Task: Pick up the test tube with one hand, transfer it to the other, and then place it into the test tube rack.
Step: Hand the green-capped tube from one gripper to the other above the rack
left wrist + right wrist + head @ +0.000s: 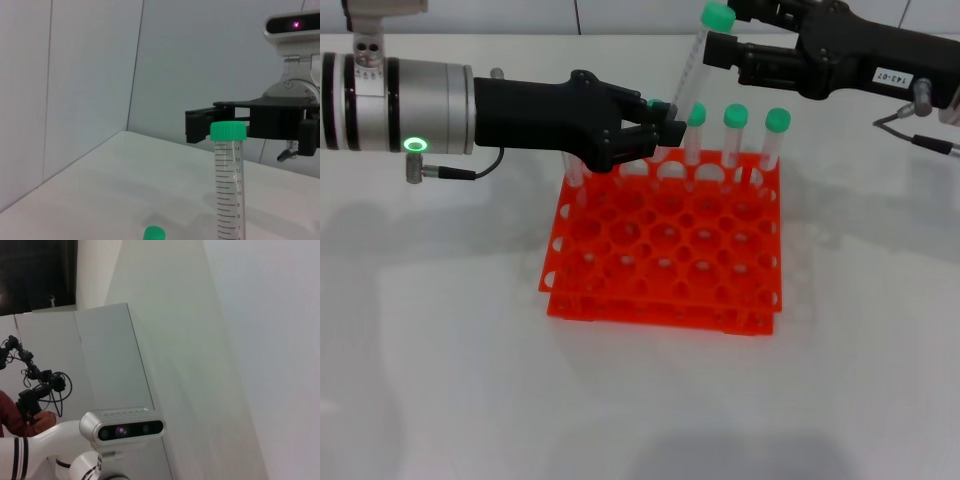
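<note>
My left gripper is holding the test tube's lower end (663,152), which has to go into the rack. Next, my right gripper grabs the green cap (718,16) before my left gripper lets go.
The test tube (691,68), clear with a green cap, tilts up above the back of the orange-red rack (620,300). My left gripper (663,127), on the wrist with the green ring, is shut on the tube's lower end. My right gripper (721,33), with the white label, reaches in from the upper right, its jaws standing apart just short of the tube, beside the cap. In the left wrist view the tube (227,170) stands upright in front of the right gripper (207,122). The right wrist view shows neither the tube nor the rack.
Three green-capped tubes (735,130) stand in the rack's back row to the right of the left gripper, with more tubes partly hidden behind it. Another green cap (154,233) shows low in the left wrist view. White table (440,380) surrounds the rack.
</note>
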You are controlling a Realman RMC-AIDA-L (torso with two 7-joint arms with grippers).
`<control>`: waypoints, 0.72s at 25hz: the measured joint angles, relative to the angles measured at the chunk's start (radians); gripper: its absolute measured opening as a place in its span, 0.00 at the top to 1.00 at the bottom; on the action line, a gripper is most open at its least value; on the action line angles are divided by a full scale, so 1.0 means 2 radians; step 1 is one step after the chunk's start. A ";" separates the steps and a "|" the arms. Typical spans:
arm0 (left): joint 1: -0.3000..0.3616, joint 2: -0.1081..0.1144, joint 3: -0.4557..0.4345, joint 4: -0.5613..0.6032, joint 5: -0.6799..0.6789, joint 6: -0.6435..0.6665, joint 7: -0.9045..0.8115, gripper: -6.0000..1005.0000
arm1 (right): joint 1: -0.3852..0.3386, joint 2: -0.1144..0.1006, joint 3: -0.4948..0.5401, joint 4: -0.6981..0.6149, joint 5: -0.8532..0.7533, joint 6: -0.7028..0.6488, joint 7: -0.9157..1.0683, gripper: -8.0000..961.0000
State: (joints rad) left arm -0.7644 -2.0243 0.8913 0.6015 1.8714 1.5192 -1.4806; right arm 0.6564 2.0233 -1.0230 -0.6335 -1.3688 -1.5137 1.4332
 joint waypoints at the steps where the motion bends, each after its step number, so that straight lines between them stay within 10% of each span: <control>1: 0.000 0.000 0.000 0.000 0.000 0.000 0.000 0.73 | 0.001 0.000 0.000 0.000 0.000 0.000 0.000 0.13; 10: 0.000 -0.001 0.000 0.001 0.000 -0.001 0.000 0.72 | 0.007 0.000 -0.001 0.006 0.000 0.004 0.000 0.13; 18: -0.003 -0.001 0.000 0.001 0.000 -0.002 0.003 0.72 | 0.015 0.000 -0.002 0.019 0.003 0.005 -0.004 0.34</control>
State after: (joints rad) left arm -0.7694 -2.0267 0.8913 0.6027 1.8711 1.5154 -1.4744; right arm 0.6872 2.0234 -1.0263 -0.5956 -1.3621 -1.5031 1.4253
